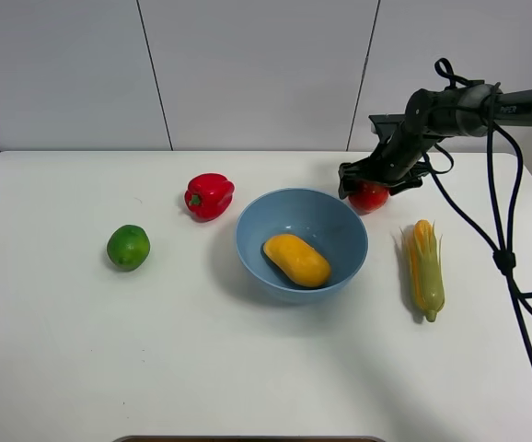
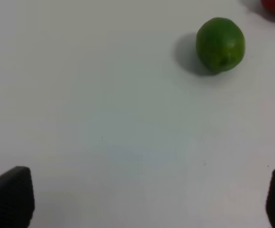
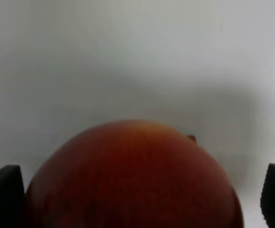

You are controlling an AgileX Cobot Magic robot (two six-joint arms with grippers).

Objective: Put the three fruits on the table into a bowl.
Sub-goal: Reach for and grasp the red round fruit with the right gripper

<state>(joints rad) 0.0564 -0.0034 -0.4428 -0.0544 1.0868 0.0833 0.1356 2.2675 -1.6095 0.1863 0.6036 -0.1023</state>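
The mango rests across the middle of the round bowl, so the mango will turn and move aside when the robot lowers the red apple in.
The mango lies inside the light-blue bowl at the middle of the white table. Just behind the bowl's right rim the red apple rests on the table. My right gripper is lowered over it, open, one finger on each side. In the right wrist view the apple fills the space between the fingers, with a small gap on one side. The green lime sits alone at the left. My left gripper is open over bare table, well short of the lime.
A red bell pepper stands left of the bowl, between it and the lime. A corn cob in its green husk lies right of the bowl. The right arm's black cables hang along the table's right side.
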